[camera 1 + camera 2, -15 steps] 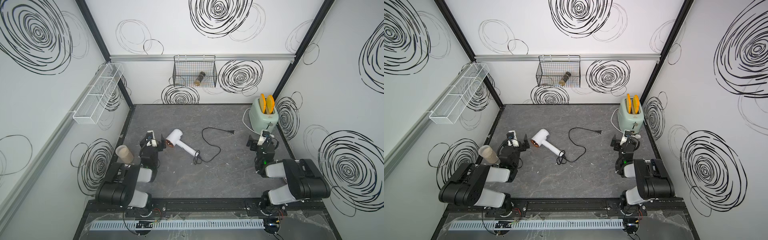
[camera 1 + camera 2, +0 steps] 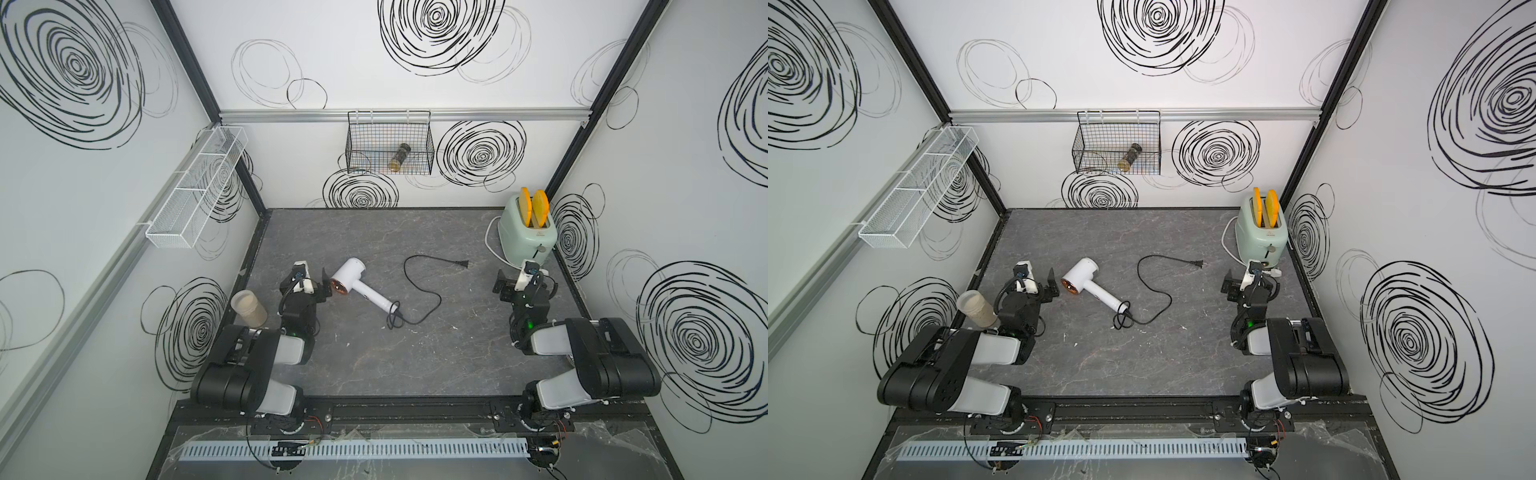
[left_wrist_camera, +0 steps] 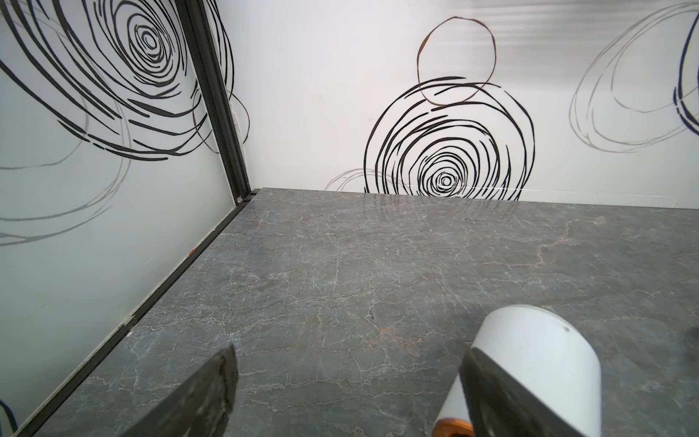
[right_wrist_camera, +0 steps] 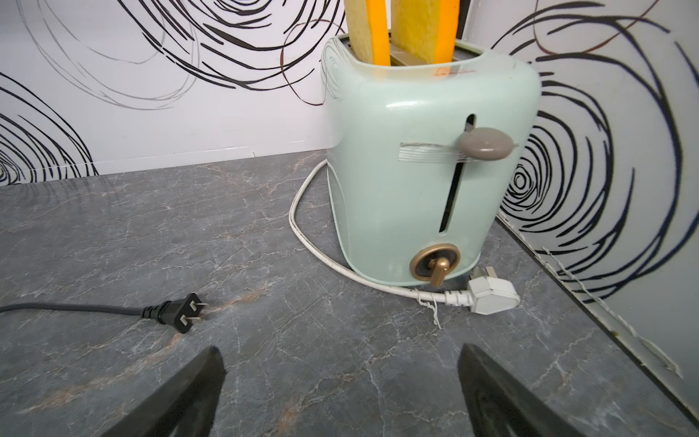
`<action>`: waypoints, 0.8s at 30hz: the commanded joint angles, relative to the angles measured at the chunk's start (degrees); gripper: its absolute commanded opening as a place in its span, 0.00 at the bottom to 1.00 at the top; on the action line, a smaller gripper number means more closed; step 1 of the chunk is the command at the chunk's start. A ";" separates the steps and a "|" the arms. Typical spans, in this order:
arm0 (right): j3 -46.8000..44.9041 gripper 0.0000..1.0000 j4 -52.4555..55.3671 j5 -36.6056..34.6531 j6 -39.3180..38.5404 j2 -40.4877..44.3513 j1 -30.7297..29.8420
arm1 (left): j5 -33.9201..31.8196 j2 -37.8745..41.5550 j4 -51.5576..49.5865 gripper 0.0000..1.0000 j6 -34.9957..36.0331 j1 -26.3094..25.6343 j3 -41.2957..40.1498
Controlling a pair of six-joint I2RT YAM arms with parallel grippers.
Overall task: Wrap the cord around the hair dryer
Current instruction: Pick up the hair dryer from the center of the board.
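My left gripper should lift clear, tilt down and grab the head's rear end (image 2: 357, 264) from above, because the hair dryer's head (image 2: 348, 273) is outside its fingers.
The white hair dryer (image 2: 362, 287) (image 2: 1093, 287) lies on the grey table left of centre, its copper-ringed nozzle facing my left gripper. Its black cord (image 2: 432, 291) (image 2: 1163, 296) runs from the handle end in a loose loop, and the plug (image 2: 463, 263) (image 4: 177, 310) lies towards the toaster. My left gripper (image 2: 308, 279) (image 2: 1036, 278) (image 3: 350, 355) is open and empty, with one finger right beside the dryer's head (image 3: 537, 363). My right gripper (image 2: 524, 280) (image 2: 1252, 280) (image 4: 340, 352) is open over bare table, short of the plug.
A mint-green toaster (image 2: 525, 237) (image 4: 423, 170) with yellow slices stands at the back right, its white cable (image 4: 302, 234) and plug in front of it. A beige-filled cup (image 2: 248, 307) sits by the left arm. A wire basket (image 2: 390, 145) and a mesh shelf (image 2: 195, 195) hang on the walls.
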State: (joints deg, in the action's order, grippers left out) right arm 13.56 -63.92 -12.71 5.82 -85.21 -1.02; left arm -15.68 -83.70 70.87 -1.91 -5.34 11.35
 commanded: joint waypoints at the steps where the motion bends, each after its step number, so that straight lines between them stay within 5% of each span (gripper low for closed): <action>1: -0.08 0.98 -2.00 -0.33 0.71 0.46 -0.13 | -0.09 -0.18 4.45 0.96 -0.02 0.07 -0.44; 7: 0.10 0.98 -1.58 0.23 0.58 0.68 0.07 | 3.80 1.25 0.95 0.96 -0.47 1.48 0.97; 12: 5.08 0.98 5.79 0.82 -5.33 2.75 -2.29 | -2.78 11.68 -23.76 0.98 -1.43 -1.29 11.32; 14: 13.26 0.98 20.53 -3.35 -3.73 5.55 -3.96 | -4.67 14.17 -31.31 0.97 -1.68 -3.76 15.65; 18: 26.48 0.98 45.00 0.21 0.32 8.04 -4.16 | -10.68 14.92 -47.09 0.96 2.17 -9.22 26.82; 24: 30.60 0.98 63.26 6.89 5.11 15.91 -8.28 | -5.74 13.11 -69.36 0.96 5.72 -12.88 40.86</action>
State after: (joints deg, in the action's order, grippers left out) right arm 44.25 -16.91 -10.48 7.35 -72.05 -7.94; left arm -22.68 -69.47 16.93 0.89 -17.21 48.18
